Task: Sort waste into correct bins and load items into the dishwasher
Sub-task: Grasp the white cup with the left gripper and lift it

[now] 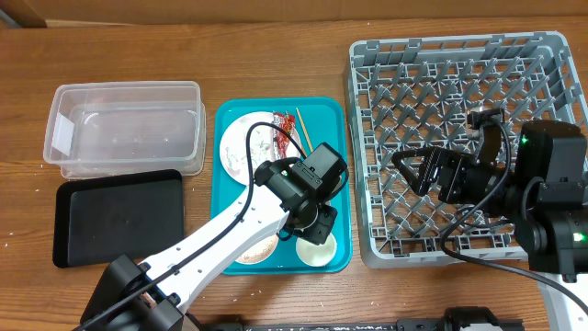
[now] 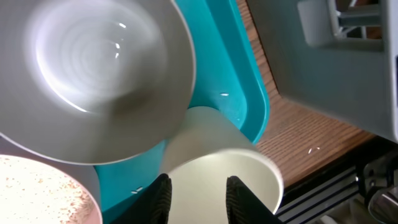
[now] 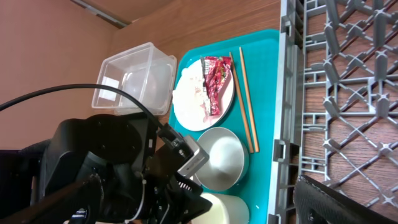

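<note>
I should pick up the small white cup (image 1: 318, 251) and pass it across, because it is under my left gripper and the grey dish rack (image 1: 413, 216) is under my right gripper.
My left gripper (image 2: 198, 183) is open over the small white cup (image 2: 214, 165) at the teal tray's near right corner, one finger at its rim and one over its inside. In the overhead view this gripper (image 1: 317, 235) hides only the cup's far edge. The grey-blue bowl (image 2: 106, 68) sits beside the cup, and the pink plate (image 2: 34, 193) is partly seen. The white plate (image 1: 241, 147) carries the red-and-white wrapper (image 1: 278, 138), with the chopsticks (image 1: 302, 131) beside it. My right gripper (image 1: 411, 171) is open and empty above the grey dish rack (image 1: 459, 64).
The teal tray (image 1: 329, 112) holds all the dishes. The clear tub (image 1: 124, 129) and the black tray (image 1: 119, 219) lie left of it. A few rice grains lie on the teal tray (image 2: 249, 93). The rack holds nothing.
</note>
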You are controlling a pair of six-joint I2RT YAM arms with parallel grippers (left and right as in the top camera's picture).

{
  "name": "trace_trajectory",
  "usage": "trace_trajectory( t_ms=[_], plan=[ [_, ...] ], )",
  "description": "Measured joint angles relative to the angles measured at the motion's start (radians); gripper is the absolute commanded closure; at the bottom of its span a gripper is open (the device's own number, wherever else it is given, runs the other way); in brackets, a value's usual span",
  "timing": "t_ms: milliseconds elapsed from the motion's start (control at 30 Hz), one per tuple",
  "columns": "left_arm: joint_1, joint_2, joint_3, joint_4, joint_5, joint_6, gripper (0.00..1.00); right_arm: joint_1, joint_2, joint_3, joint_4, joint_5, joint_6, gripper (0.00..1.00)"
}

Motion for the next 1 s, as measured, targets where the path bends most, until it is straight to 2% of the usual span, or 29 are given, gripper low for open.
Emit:
trace_trajectory(
  t_ms=[100,200,233,300,333,533,633,733,833,867,1000],
  plan=[
    [-0.005,0.0,0.0,-0.004,-0.002,0.0,0.61,0.0,0.0,0.0,-0.003,-0.01,0.0,0.0],
    [-0.005,0.0,-0.028,-0.003,-0.03,-0.003,0.69,0.0,0.0,0.0,-0.011,-0.017,0.0,0.0],
    [-0.005,0.0,-0.047,-0.002,-0.038,-0.008,0.73,0.0,0.0,0.0,-0.011,-0.017,0.0,0.0],
    [-0.005,0.0,-0.083,0.006,-0.046,-0.019,0.94,0.0,0.0,0.0,-0.013,-0.018,0.0,0.0],
    [-0.005,0.0,-0.097,0.011,-0.045,-0.021,0.96,0.0,0.0,0.0,-0.013,-0.019,0.0,0.0],
    [-0.002,-0.001,-0.089,-0.004,-0.009,-0.029,0.96,0.0,0.0,0.0,-0.014,-0.019,0.0,0.0],
    [0.031,-0.04,-0.04,-0.045,0.043,-0.011,0.96,0.0,0.0,0.0,-0.034,-0.019,-0.001,0.05],
    [0.13,-0.127,0.014,-0.042,0.184,0.05,0.96,0.01,0.0,0.0,-0.063,-0.018,0.002,0.08],
    [0.275,-0.212,0.047,-0.006,0.378,0.111,0.96,0.08,0.0,0.0,-0.064,-0.019,-0.008,0.09],
    [0.372,-0.247,0.058,0.004,0.516,0.153,0.96,0.111,0.001,0.0,-0.058,-0.019,-0.01,0.09],
    [0.582,-0.254,0.06,-0.048,0.911,0.293,0.96,0.263,0.01,0.0,0.08,-0.021,-0.019,0.05]
  ],
)
